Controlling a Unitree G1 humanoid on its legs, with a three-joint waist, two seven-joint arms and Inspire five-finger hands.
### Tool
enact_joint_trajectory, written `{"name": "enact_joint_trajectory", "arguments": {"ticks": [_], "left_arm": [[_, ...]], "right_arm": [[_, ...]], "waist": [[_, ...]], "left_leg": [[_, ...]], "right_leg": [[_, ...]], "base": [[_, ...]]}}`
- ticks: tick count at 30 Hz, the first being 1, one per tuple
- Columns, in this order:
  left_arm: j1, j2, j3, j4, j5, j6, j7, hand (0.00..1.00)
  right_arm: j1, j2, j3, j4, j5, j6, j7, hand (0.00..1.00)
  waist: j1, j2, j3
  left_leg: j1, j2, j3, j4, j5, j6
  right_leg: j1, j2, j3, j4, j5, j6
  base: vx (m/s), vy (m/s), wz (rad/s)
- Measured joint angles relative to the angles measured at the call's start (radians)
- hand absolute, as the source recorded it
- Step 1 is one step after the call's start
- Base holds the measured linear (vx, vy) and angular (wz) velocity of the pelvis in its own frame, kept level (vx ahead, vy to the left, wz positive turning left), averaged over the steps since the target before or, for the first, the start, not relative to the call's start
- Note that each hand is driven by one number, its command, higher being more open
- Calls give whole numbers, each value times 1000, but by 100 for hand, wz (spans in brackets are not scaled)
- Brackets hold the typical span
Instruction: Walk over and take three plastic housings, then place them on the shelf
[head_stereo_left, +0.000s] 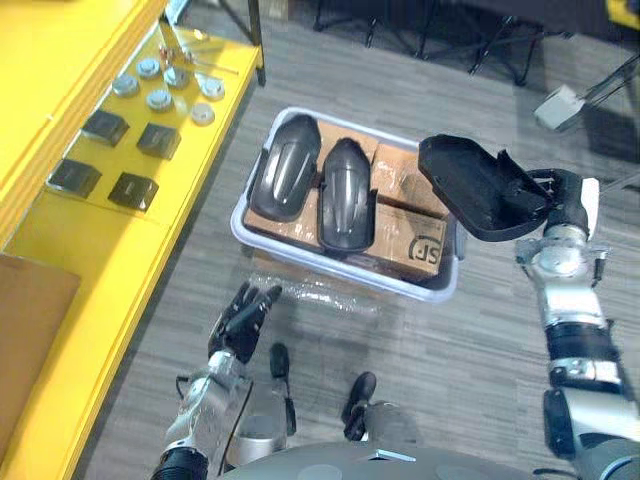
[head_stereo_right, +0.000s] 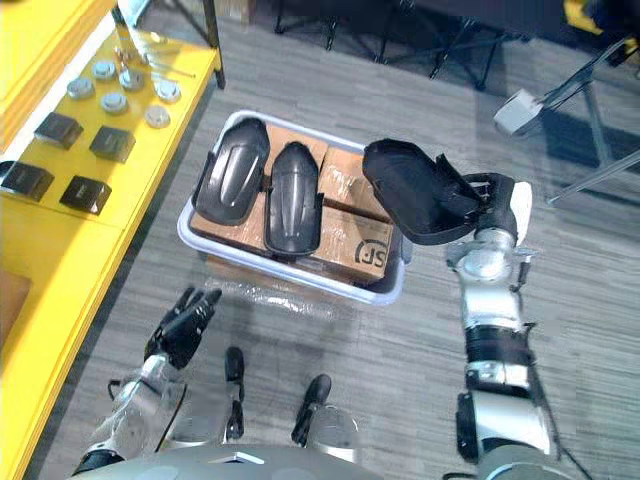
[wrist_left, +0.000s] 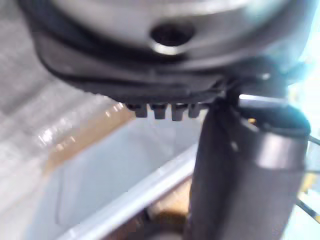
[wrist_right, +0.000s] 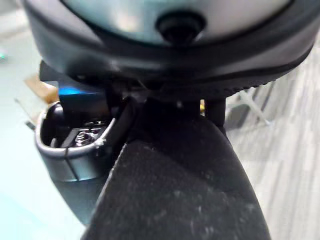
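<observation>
The tilted black housing (head_stereo_left: 483, 190) has low sides around its broad bottom (head_stereo_left: 470, 185), so it should sit steady with its hollow side up when the robot places it on the shelf.
A pale grey bin (head_stereo_left: 262, 244) on the floor holds cardboard boxes with two black plastic housings (head_stereo_left: 285, 167) (head_stereo_left: 346, 194) lying side by side on top. My right hand (head_stereo_left: 562, 200) is shut on a third black housing (head_stereo_left: 480, 186), held tilted in the air over the bin's right end; the same housing (wrist_right: 180, 190) looms close in the right wrist view. My left hand (head_stereo_left: 240, 318) hangs open with straight fingers just in front of the bin's near wall, touching nothing. The yellow shelf (head_stereo_left: 90, 240) runs along the left.
Small black blocks (head_stereo_left: 132, 188) and round metal discs (head_stereo_left: 160, 99) lie on the yellow shelf. A cardboard sheet (head_stereo_left: 30, 320) rests at its near end. Clear plastic wrap (head_stereo_left: 320, 293) lies on the floor before the bin. Black stand legs (head_stereo_left: 500, 40) cross the far floor.
</observation>
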Motion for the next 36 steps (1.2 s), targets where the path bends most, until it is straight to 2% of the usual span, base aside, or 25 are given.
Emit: {"name": "enact_joint_trajectory", "arguments": {"ticks": [4, 6, 7, 10, 12, 13, 17, 20, 25, 29, 33, 36], "left_arm": [[-59, -25, -71, -158, -89, 34, -9, 100], [-83, -42, -119, -205, -137, 72, -9, 100], [-89, -51, -156, -232, -188, 107, -5, 100], [-91, -63, -215, -261, -242, 157, 9, 100], [-96, -63, -243, -262, -249, 181, 19, 100], [-104, -63, -278, -262, -253, 205, 32, 100], [-133, -63, -334, -262, -270, 223, 68, 100], [-155, -64, -345, -252, -217, 215, 103, 100], [-172, -63, -377, -231, -190, 168, 126, 100], [-182, -63, -402, -229, -205, 120, 127, 100], [-191, -57, -414, -207, -212, 46, 156, 100], [-191, -62, -421, -200, -283, -3, 165, 100]], "right_arm": [[44, 49, 25, -75, -99, -63, -93, 0], [55, 60, 51, -83, -162, -100, -138, 0], [64, 62, 73, -84, -200, -140, -166, 0], [85, 76, 109, -133, -249, -196, -201, 0], [94, 95, 129, -163, -281, -231, -222, 0], [112, 97, 150, -182, -287, -276, -246, 0], [142, 133, 207, -224, -353, -338, -295, 0], [168, 156, 264, -261, -365, -390, -303, 0], [209, 204, 346, -280, -402, -432, -322, 0], [283, 243, 440, -275, -401, -470, -322, 0], [320, 254, 454, -234, -402, -518, -343, 0], [351, 259, 472, -220, -399, -526, -345, 0]], "waist": [[-3, 27, -39], [-7, 46, -53], [-12, 58, -69], [-27, 77, -83], [-32, 81, -90], [-32, 84, -99], [-46, 83, -126], [-55, 83, -142], [-56, 79, -169], [-56, 78, -184], [-58, 76, -189], [-61, 74, -193]], "left_leg": [[8, -3, 3, 0, -1, 3], [27, -3, 10, -1, -2, 4], [28, -3, 14, -2, -2, 5], [28, -3, 20, -3, -1, 7], [28, -3, 30, -4, -1, 7], [28, -2, 36, -4, -1, 7], [27, 0, 42, -2, -1, 7], [26, 0, 45, -2, -1, 7], [27, 1, 55, -2, -1, 7], [27, 2, 60, -2, -1, 7], [27, 3, 61, -3, -1, 7], [27, 6, 60, -5, -1, 7]], "right_leg": [[8, -1, 2, -3, 0, 0], [23, -2, 4, -3, 0, 0], [23, -2, 4, -3, 0, 0], [22, -1, 6, -7, 0, 0], [21, 1, 11, -18, 0, 0], [17, 2, 20, -19, 0, 0], [15, 11, 29, -26, 4, 0], [17, 13, 31, -37, 9, 1], [18, 15, 34, -46, 12, 1], [18, 15, 40, -52, 15, 0], [27, 17, 47, -84, 34, -3], [30, 20, 47, -91, 37, -4]], "base": [[-37, 25, -2], [-35, 30, -5], [-30, 22, -7], [-26, 13, -6], [-17, 4, -16], [-7, 3, -14], [10, -4, -7], [20, 4, -5], [0, 6, -2], [-2, 10, -2], [-33, 22, -5], [-24, 5, -1]]}}
